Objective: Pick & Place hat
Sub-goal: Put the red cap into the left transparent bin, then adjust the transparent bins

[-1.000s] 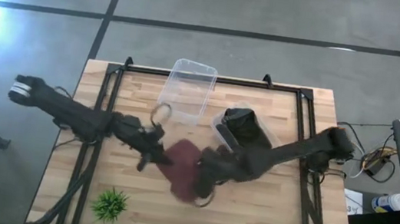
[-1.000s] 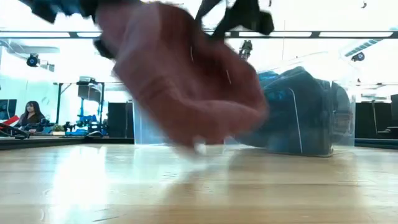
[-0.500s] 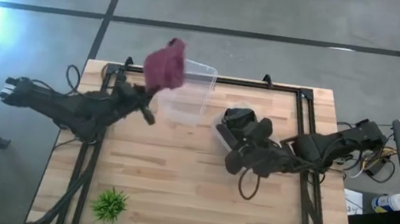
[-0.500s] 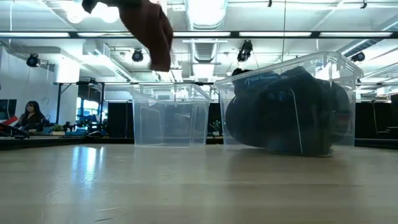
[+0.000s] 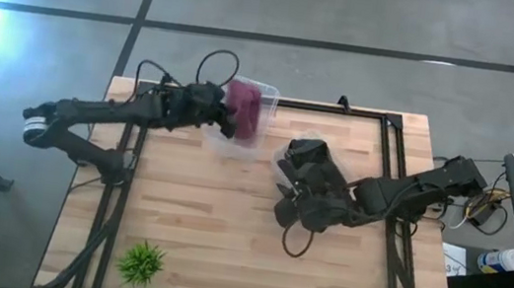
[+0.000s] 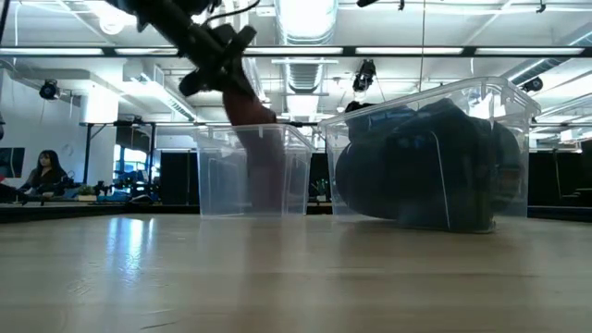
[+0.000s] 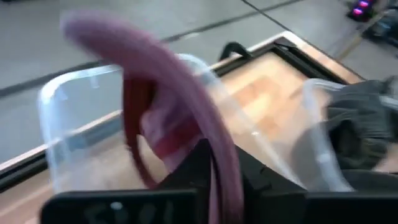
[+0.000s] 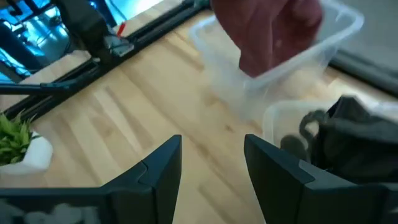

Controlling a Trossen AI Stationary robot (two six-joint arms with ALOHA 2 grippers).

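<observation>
Next, my right gripper pushes the second clear bin (image 6: 430, 155) back into line (image 5: 300, 127) beside the maroon hat's bin, because the second bin stands crooked and nearer than that bin.
The maroon hat (image 5: 245, 111) hangs from my left gripper (image 5: 222, 112) over the upright clear bin (image 5: 262, 93) at the table's far edge. In the low view the hat (image 6: 257, 148) reaches down inside the bin (image 6: 215, 176) below my left gripper (image 6: 220, 57). In the left wrist view the hat (image 7: 155, 93) fills the middle, with the bin wall (image 7: 68, 118) behind it. My right gripper (image 5: 287, 206) is open, above the table beside a second clear bin (image 5: 285, 158) holding dark hats (image 5: 314, 164). Its wrist view looks across the table at the maroon hat (image 8: 273, 28). My left gripper is shut on a maroon band of the hat's edge (image 7: 219, 146), pinched between the two fingers. The fingers come from the table's left, slanting downward. The hat is lifted clear and hangs slack below them, its lower part (image 6: 266, 180) inside the clear bin.
The second bin (image 6: 435, 157) stands upright, with dark hats bulging against its wall. A small green plant (image 5: 142, 263) stands near the table's near-left corner, also seen as the plant (image 8: 15, 140). Bare wood (image 5: 217, 218) spans the table's middle. A person (image 6: 44, 174) sits far behind.
My left gripper carried the maroon hat from the table's middle up and toward the far edge, then lowered it so it now hangs into the clear bin. My right gripper, which was at the hat, drew away toward the table's right and stays beside the dark-hat bin.
</observation>
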